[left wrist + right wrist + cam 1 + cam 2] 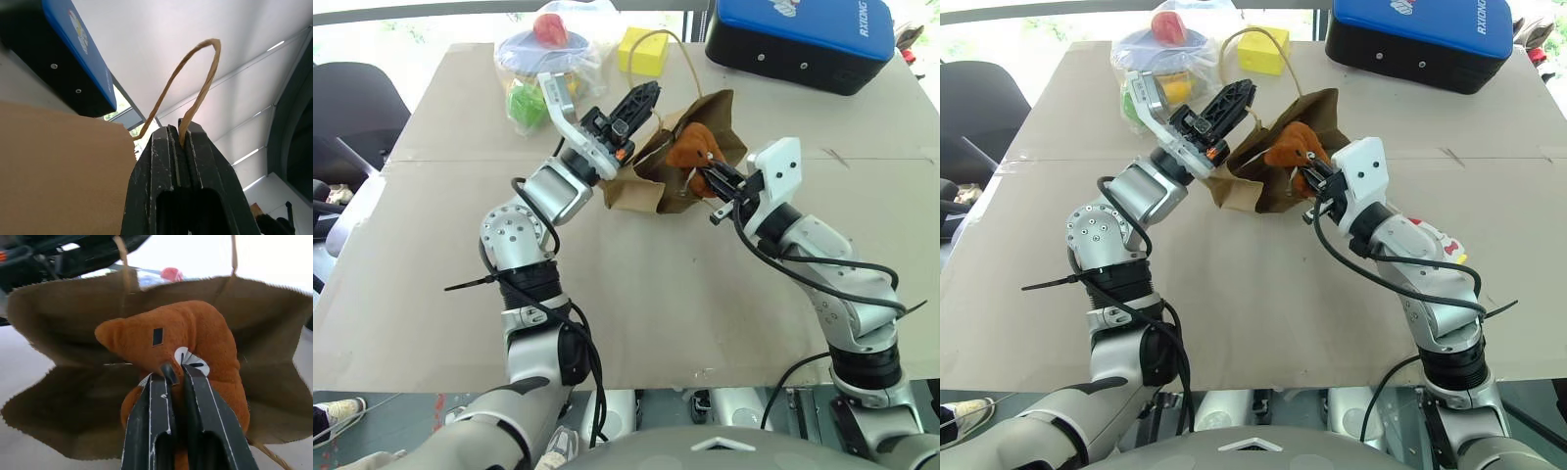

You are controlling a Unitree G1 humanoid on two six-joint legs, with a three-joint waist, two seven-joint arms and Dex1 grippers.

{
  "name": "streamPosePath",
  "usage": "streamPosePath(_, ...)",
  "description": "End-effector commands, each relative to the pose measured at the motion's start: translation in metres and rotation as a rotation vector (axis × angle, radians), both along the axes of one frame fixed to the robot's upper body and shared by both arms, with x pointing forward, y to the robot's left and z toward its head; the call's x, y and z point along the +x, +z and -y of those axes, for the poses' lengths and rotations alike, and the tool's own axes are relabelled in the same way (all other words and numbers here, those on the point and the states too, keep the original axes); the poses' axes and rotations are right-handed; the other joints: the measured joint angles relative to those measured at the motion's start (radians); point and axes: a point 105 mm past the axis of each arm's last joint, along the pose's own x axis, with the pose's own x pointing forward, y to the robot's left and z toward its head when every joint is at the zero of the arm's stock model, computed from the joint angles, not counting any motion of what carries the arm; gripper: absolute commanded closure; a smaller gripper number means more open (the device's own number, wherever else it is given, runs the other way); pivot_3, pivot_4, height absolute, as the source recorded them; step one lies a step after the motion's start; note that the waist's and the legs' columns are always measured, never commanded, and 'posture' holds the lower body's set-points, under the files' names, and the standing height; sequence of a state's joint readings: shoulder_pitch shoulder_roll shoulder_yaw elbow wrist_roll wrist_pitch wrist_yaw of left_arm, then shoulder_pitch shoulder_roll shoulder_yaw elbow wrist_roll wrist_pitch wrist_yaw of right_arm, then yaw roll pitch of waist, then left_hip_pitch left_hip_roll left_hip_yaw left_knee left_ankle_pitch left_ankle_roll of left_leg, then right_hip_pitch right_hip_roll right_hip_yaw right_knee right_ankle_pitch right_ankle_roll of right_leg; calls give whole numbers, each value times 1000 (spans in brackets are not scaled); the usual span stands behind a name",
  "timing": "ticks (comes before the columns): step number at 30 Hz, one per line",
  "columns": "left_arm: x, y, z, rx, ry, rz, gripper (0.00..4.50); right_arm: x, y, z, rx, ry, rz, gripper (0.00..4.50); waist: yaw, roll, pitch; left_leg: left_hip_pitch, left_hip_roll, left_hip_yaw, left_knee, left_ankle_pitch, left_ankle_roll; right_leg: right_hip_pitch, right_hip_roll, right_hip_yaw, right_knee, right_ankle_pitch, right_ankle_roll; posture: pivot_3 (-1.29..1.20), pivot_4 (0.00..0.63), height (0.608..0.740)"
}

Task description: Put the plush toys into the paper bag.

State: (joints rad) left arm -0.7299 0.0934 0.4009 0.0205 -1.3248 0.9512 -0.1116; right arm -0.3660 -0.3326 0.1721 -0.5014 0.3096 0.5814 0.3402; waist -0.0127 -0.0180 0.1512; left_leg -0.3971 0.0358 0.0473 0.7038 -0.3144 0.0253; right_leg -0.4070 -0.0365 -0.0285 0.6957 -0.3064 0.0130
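The brown plush toy (693,145) sits shallow in the opening of the tilted paper bag, so the left gripper should bring the bag's loop handle (677,40) back toward the robot and stand the bag upright.
The brown paper bag (641,188) lies on the table with its mouth held open toward my right arm. My left gripper (649,95) is shut on one of the bag's thin loop handles (195,73) and holds it up above the bag. My right gripper (707,176) is shut on the brown plush toy (693,147), which sits at the bag's open mouth. In the right wrist view the toy (195,338) has small black and white marks and the bag's inside (58,308) surrounds it. Something white with red marks (1440,243), perhaps the other plush toy, peeks from behind my right forearm.
A yellow foam cube (642,51) and a plastic-wrapped colourful stacking toy (543,59) stand at the back of the table. The blue and black padded case (803,39) sits at the back right. A black chair (352,103) stands off the table's left side.
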Motion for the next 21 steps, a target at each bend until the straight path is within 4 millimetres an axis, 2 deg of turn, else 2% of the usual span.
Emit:
streamPosePath(1, -12, 14, 4, -4, -33, 63, 4500, 1, -1, -9, -90, 71, 39, 4449, -1, 0, 0, 0, 0, 0, 0, 0, 0, 0, 0, 0, 0, 0, 0, 0, 150, 729)
streamPosePath(4, -15, 11, 6, 0, -47, 55, 4500, 14, -3, -16, -189, 109, 57, 4449, -2, 0, 0, 0, 0, 0, 0, 0, 0, 0, 0, 0, 0, 0, 0, 0, 150, 729)
streamPosePath(7, -20, 5, 10, 18, -75, 49, 4500, 27, -12, -34, -363, 236, 60, 4449, -4, 0, 0, 1, 0, 0, 0, 0, -1, 0, 1, 1, 0, 0, 0, 0, 150, 729)
streamPosePath(10, -24, 1, 13, 37, -94, 50, 4500, 36, -16, -38, -453, 289, 83, 4449, 0, 0, 0, 0, 0, -1, 0, 1, -1, 0, 1, 0, 0, 0, 0, 0, 150, 729)
streamPosePath(11, -26, 0, 13, 41, -99, 52, 4500, 34, -18, -38, -474, 336, 80, 3845, 1, 0, 0, 0, 0, -1, 0, 1, -1, 0, 1, 0, -1, 0, 0, 0, 150, 729)
streamPosePath(15, -27, -7, 5, 69, -84, 47, 4500, 23, -9, -24, -465, 385, 105, 2283, 1, 0, 0, -1, 0, 0, 0, 1, -1, 0, -1, 0, -2, 0, 0, 0, 150, 729)
streamPosePath(17, -29, -11, 3, 110, -82, 60, 4500, 12, -4, -14, -444, 405, 91, 1218, 1, 0, 0, -1, 0, -1, 0, 1, -1, 0, -1, -1, -2, 0, 0, 0, 150, 729)
streamPosePath(18, -32, -14, 3, 147, -92, 81, 4500, 6, -2, -8, -442, 414, 88, 858, 1, 0, 0, -1, 0, -1, 0, 1, -1, 0, -1, -1, -1, 0, 0, 0, 150, 729)
streamPosePath(21, -40, -22, 1, 273, -115, 158, 4500, -8, 14, 13, -399, 365, 82, 858, 1, 0, 0, -1, 0, -1, 0, 1, -1, 0, -1, -1, -1, 0, 0, 0, 150, 729)
